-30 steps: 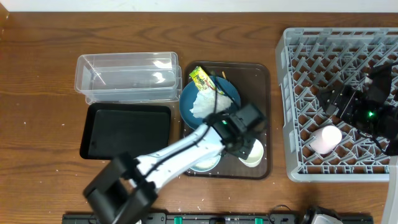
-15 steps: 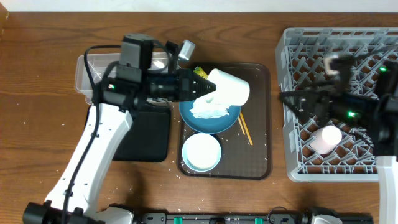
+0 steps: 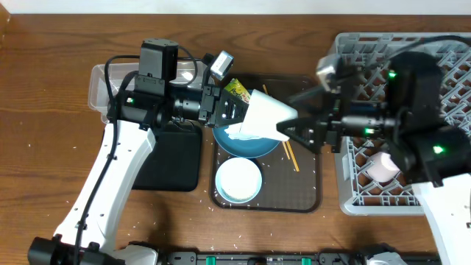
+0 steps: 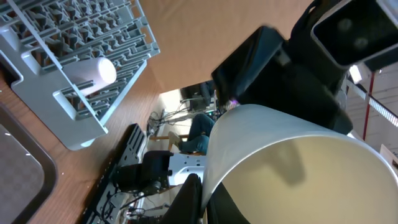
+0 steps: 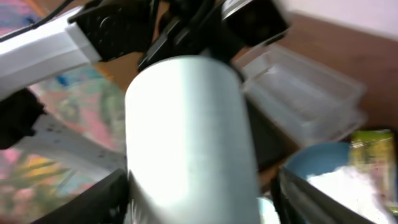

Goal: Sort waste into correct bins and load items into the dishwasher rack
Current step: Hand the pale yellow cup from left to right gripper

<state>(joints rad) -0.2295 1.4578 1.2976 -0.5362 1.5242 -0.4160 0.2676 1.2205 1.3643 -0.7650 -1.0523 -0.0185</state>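
Note:
The white cup (image 3: 263,115) is in my left gripper, far from the grey rack, so my right gripper should take hold of the cup's base (image 3: 288,122) and load the cup beside the pink cup.
My left gripper (image 3: 241,113) is shut on the rim of a white cup (image 3: 266,114) and holds it on its side in the air above the dark-blue plate (image 3: 254,145). In the left wrist view the fingers (image 4: 203,200) pinch the cup wall (image 4: 298,168). My right gripper (image 3: 290,131) is open, its fingers on either side of the cup's base; the cup (image 5: 186,137) fills the space between them (image 5: 205,202). The crumpled napkin (image 3: 237,131) lies on the plate, the snack wrapper (image 3: 236,90) at its far edge. Chopsticks (image 3: 290,155) and a white bowl (image 3: 238,180) lie on the brown tray (image 3: 309,193).
The grey rack (image 3: 352,197) stands at the right with a pink cup (image 3: 385,163) lying in it. The clear tub (image 3: 110,79) and the black tray (image 3: 180,165) sit left of the brown tray. Rice grains dot the table's front edge.
The left gripper lifted the white cup off the brown tray and holds it over the plate. The right gripper swung left from over the rack until its fingers flank the cup.

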